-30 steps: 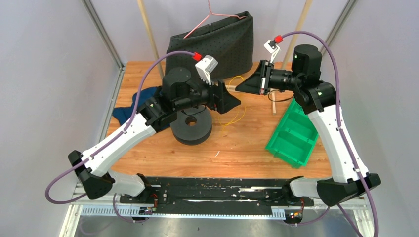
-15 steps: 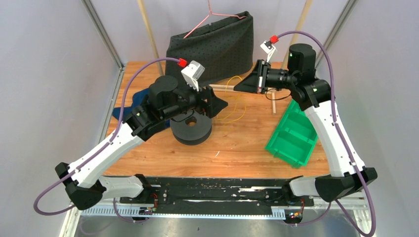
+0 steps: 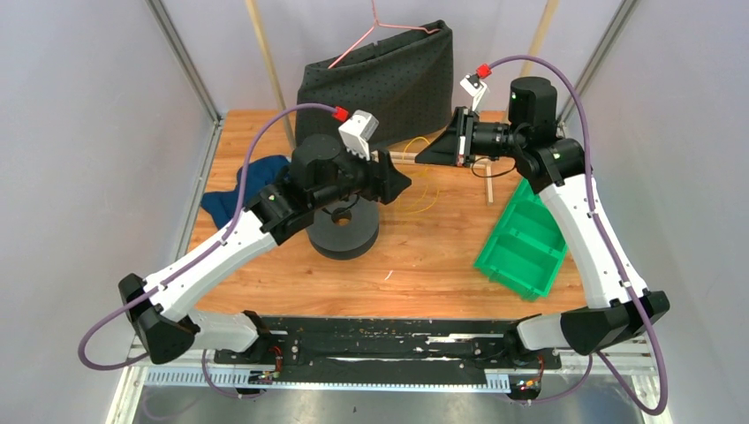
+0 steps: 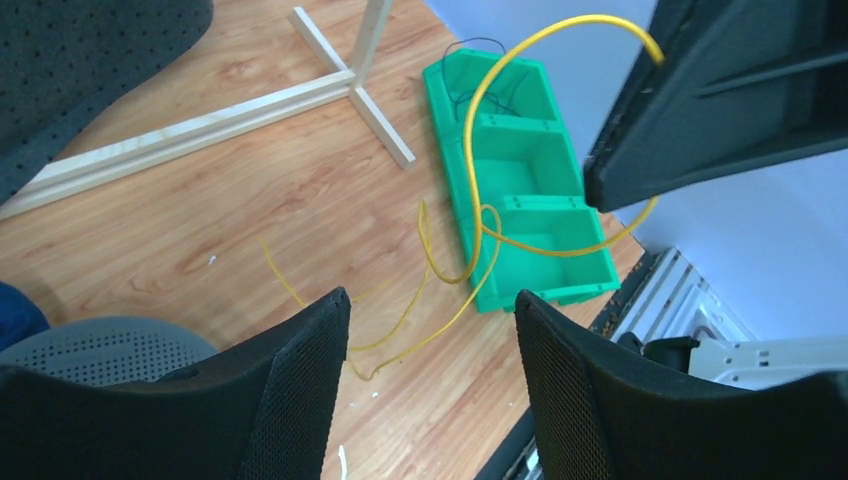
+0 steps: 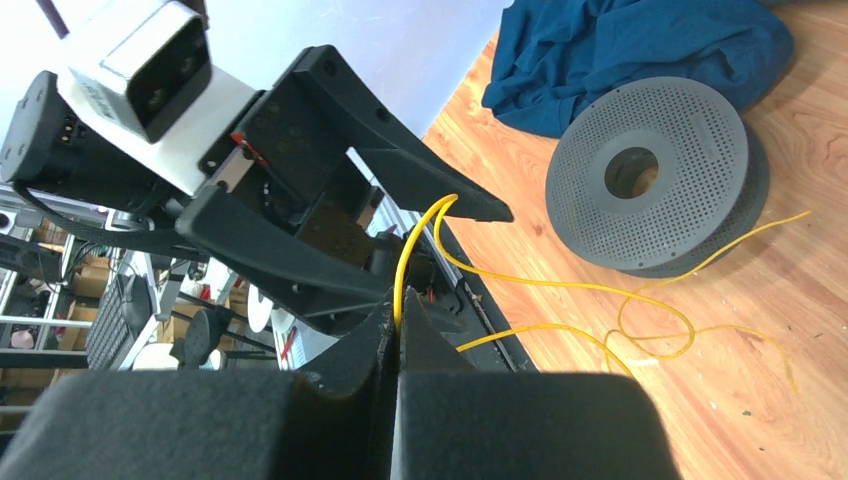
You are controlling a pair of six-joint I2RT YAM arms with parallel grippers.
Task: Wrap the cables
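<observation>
The robot's left gripper should hold the arching piece of the wire [image 4: 471, 160] while its right gripper takes the wire lower, because slack loops of the yellow wire [image 4: 436, 334] hang below the right gripper.
The thin yellow wire [image 3: 427, 189] lies in loose loops on the wooden table between the two grippers. My right gripper [image 3: 419, 159] is shut on one strand of it and holds it above the table. In the right wrist view the wire [image 5: 408, 250] rises from between the closed fingers of my right gripper [image 5: 397, 312] and arches down to the loops. My left gripper [image 3: 404, 181] is open and empty, just left of the right one. In the left wrist view my left gripper [image 4: 430, 305] points at the wire [image 4: 470, 150] looping from the right gripper's fingers [image 4: 720, 90] to the table.
A grey perforated spool [image 3: 343, 228] sits under the left arm and shows in the right wrist view [image 5: 650, 170]. A green divided bin [image 3: 521, 238] stands at the right. A blue cloth [image 3: 234, 190] lies at the left. A dark bag [image 3: 380, 84] with a pink hanger [image 3: 375, 26] stands at the back.
My right gripper has shifted slightly left and back with the wire in it. My left gripper drew back to the left, then came a little forward again, still open.
</observation>
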